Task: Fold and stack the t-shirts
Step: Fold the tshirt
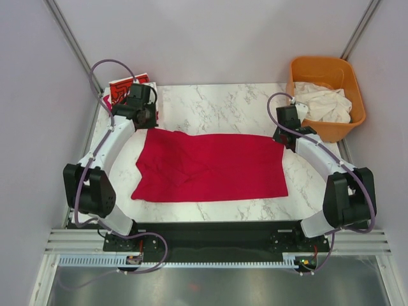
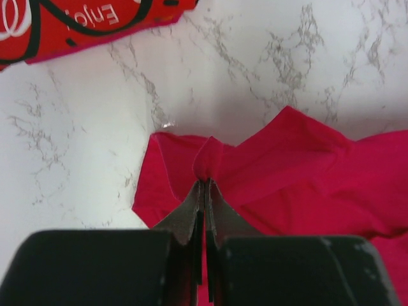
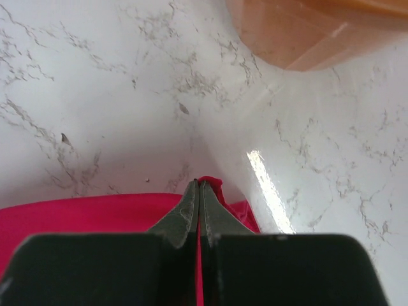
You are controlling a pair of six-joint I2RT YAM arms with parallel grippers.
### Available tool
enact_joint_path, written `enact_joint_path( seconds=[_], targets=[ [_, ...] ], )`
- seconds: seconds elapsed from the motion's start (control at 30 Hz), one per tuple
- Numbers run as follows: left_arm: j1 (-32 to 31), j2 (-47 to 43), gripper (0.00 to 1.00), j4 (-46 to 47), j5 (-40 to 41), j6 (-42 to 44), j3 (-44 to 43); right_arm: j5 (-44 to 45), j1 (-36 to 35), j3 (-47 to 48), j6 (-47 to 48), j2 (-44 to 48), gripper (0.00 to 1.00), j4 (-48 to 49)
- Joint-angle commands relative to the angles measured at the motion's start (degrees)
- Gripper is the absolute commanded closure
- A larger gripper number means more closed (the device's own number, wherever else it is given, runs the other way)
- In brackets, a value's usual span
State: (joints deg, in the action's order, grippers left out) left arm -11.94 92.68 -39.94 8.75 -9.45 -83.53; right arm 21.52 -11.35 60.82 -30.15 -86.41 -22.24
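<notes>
My grippers are holding both far corners [image 1: 152, 131] of the crimson t-shirt. My left gripper should keep pulling its corner closer until it lies over the near half [image 1: 153, 183].
A plain crimson t-shirt [image 1: 210, 167] lies spread across the marble table, folded to a wide rectangle. My left gripper [image 1: 148, 125] is shut on its far left corner; in the left wrist view the cloth [image 2: 280, 172] bunches up at the fingertips [image 2: 205, 183]. My right gripper [image 1: 283, 138] is shut on the far right corner, where a small peak of red cloth [image 3: 214, 183] pokes past the tips [image 3: 197, 183]. A red t-shirt with white script print [image 1: 127, 86] lies at the far left corner [image 2: 76, 25]. Off-white t-shirts [image 1: 324, 102] sit in the tub.
An orange plastic tub [image 1: 331, 67] stands at the far right corner, just beyond my right gripper; its base shows in the right wrist view [image 3: 299, 32]. Bare marble table [image 1: 217, 105] lies behind the crimson shirt. Frame posts flank the table at both sides.
</notes>
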Motion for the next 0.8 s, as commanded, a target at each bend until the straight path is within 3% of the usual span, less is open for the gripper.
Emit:
enact_joint_path(
  seconds=[0.0, 0.3, 0.77],
  targets=[
    [-0.8, -5.5, 0.98, 0.8, -0.4, -0.6, 4.1, 1.2, 0.1, -2.2, 0.0, 3.5, 1.0, -0.9],
    [-1.2, -21.7, 0.98, 6.0, -3.8, -5.5, 21.5, -0.2, 0.2, -9.4, -2.3, 11.0, 1.0, -1.3],
    [-1.4, -37.3, 0.98, -1.5, -6.8, -17.3, 35.1, -4.5, 0.3, -21.1, -5.4, 21.7, 1.0, -2.3]
  ],
)
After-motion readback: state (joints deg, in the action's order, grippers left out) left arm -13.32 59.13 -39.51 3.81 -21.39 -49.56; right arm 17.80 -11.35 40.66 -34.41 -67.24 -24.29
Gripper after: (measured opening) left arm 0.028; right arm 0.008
